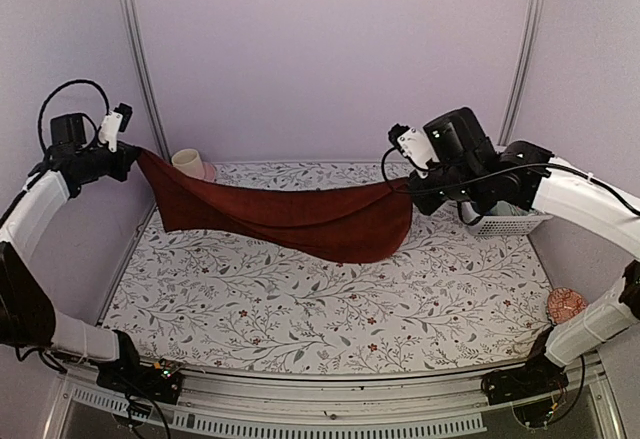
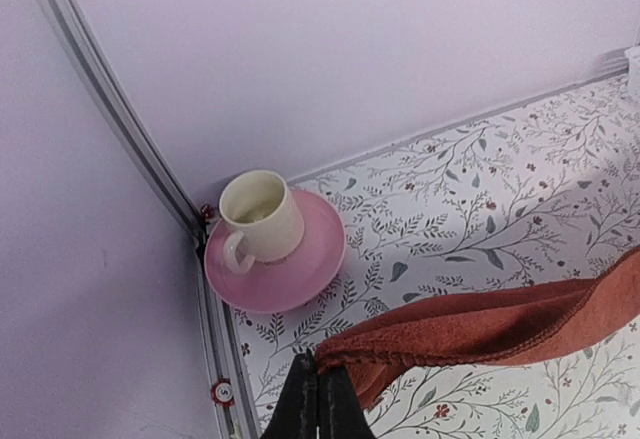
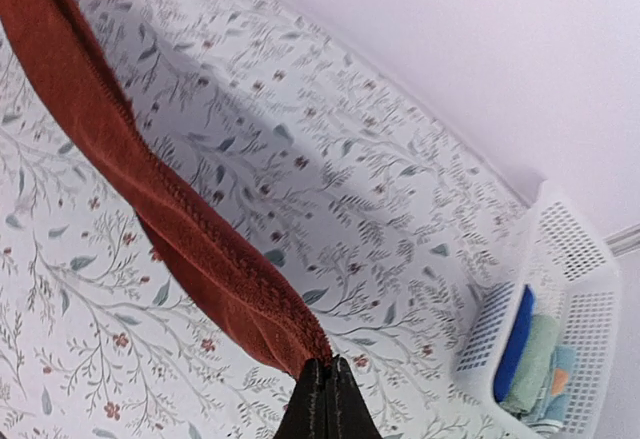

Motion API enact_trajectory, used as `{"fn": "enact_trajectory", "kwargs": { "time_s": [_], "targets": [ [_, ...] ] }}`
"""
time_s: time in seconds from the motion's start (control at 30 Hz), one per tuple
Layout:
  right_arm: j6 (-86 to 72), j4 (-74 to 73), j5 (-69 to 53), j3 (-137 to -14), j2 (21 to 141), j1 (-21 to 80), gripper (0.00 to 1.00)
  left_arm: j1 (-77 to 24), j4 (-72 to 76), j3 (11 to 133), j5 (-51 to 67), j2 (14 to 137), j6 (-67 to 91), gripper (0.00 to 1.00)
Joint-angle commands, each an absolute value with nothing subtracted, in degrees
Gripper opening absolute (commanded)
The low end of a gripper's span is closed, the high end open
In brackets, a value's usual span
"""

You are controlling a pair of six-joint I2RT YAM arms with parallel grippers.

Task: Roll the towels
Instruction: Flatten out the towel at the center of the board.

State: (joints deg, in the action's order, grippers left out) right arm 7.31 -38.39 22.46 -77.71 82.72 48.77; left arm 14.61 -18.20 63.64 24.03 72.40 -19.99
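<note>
The dark maroon towel sags from a corner high (image 1: 144, 157) by the cup, so my left gripper should put that corner down beside the pink saucer (image 2: 355, 304) before rolling the towel.
The dark maroon towel (image 1: 300, 217) hangs stretched in the air between my two grippers, sagging in the middle above the floral table covering. My left gripper (image 1: 132, 155) is shut on its left corner, high at the far left; in the left wrist view the gripper (image 2: 319, 371) pinches the towel (image 2: 480, 324) edge. My right gripper (image 1: 410, 191) is shut on the right corner; in the right wrist view the gripper (image 3: 322, 369) pinches the towel (image 3: 150, 179). Bright blue, mint-green and light-blue cloths lie folded in the white basket.
A cream cup (image 1: 187, 163) on a pink saucer (image 2: 280, 269) stands at the far left corner. A white basket (image 1: 505, 221) holding folded cloths stands at the right behind my right arm. A round pinkish object (image 1: 566, 305) lies at the right edge.
</note>
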Motion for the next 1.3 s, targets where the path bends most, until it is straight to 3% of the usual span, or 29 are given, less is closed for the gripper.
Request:
{"fn": "enact_trajectory", "kwargs": {
  "time_s": [0.0, 0.23, 0.43, 0.53, 0.73, 1.0, 1.17, 1.27],
  "targets": [
    [7.9, -31.5, 31.0, -77.3, 73.8, 48.8, 0.02, 14.0, -22.5, 68.0, 28.6, 68.6, -21.2, 0.0],
    [9.2, -24.5, 30.1, -73.1, 59.9, 51.8, 0.02, 13.9, -26.0, 70.8, 35.3, 58.6, -23.4, 0.0],
    [6.1, -23.5, 37.5, -71.2, 60.6, 52.0, 0.02, 13.8, -28.3, 70.2, 36.6, 56.4, -20.0, 0.0],
    [2.5, -26.4, 41.6, -73.5, 67.3, 48.0, 0.02, 12.2, -29.2, 70.5, 35.3, 63.6, -17.8, 0.0],
    [-2.4, -29.0, 34.1, -80.2, 89.6, 33.1, 0.02, 6.4, -27.1, 73.0, 27.3, 84.8, -16.0, 0.0],
    [3.6, -25.3, 30.1, -101.3, 118.4, 26.0, 0.02, 0.8, -16.8, 82.1, 8.3, 109.5, -11.3, 0.0],
    [6.0, -21.1, 26.6, -106.8, 125.2, 24.7, 0.02, -1.0, -8.3, 82.3, -1.6, 114.5, -11.4, 0.0],
    [6.7, -20.5, 25.3, -106.0, 123.2, 24.7, 0.02, -1.8, -5.4, 79.8, -2.4, 112.1, -12.4, 0.0]
  ]
}}
